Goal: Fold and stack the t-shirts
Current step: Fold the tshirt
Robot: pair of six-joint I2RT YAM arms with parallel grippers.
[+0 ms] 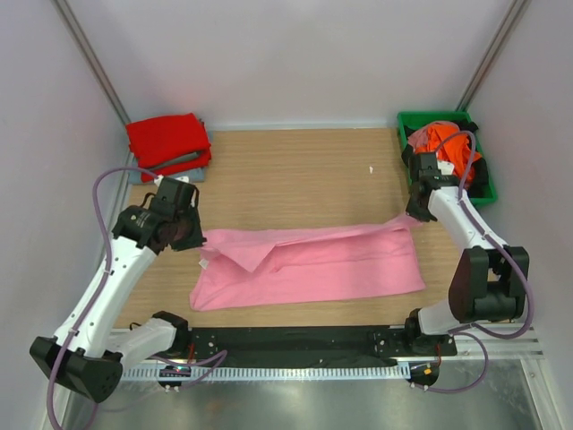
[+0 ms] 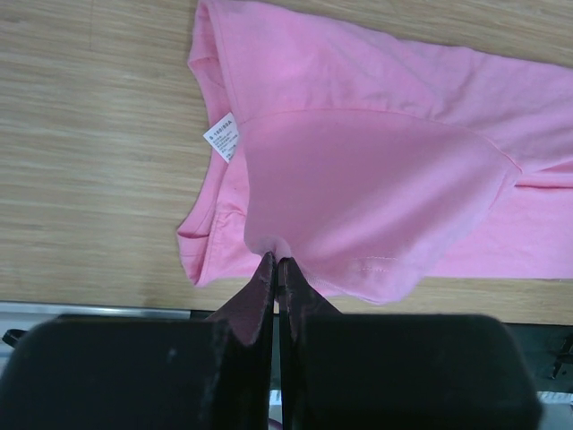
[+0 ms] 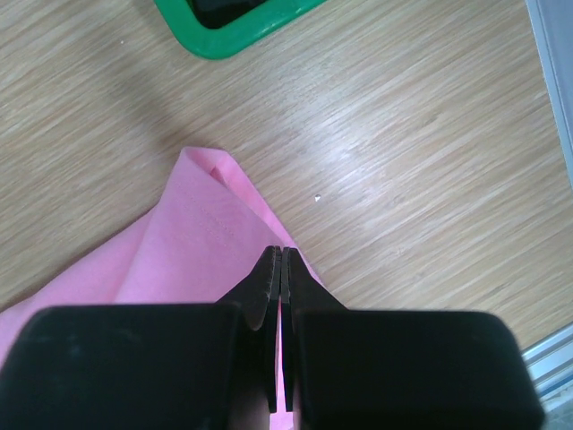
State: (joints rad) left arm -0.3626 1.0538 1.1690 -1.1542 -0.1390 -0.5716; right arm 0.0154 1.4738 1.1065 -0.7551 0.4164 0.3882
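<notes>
The raised fold point(image 2: 283, 244) in my left gripper is hanging over the pink t-shirt's near layer point(image 1: 220, 288). I should move the fold just a little further toward my base, and then let go so that it drops there.
The light pink t-shirt point(image 1: 313, 264) lies folded lengthwise across the middle of the table. My left gripper point(image 1: 199, 240) is shut on a raised fold at its left end, which the left wrist view shows pinched between the jaws point(image 2: 276, 260); the pink t-shirt point(image 2: 376, 179) spreads beyond them, its white label point(image 2: 223, 136) showing. My right gripper point(image 1: 414, 217) is shut on the shirt's far right corner, also in the right wrist view point(image 3: 281, 253), where the pink t-shirt point(image 3: 179, 251) shows. The red t-shirt point(image 1: 166, 137) lies folded on the grey-blue t-shirt point(image 1: 185, 165) at the back left. The orange t-shirt point(image 1: 448, 141) is bunched in the green bin.
The green bin point(image 1: 430, 116) stands at the back right, right behind my right gripper; its corner shows in the right wrist view point(image 3: 224, 36). White walls close in the table on three sides. A black rail point(image 1: 295, 340) runs along the near edge.
</notes>
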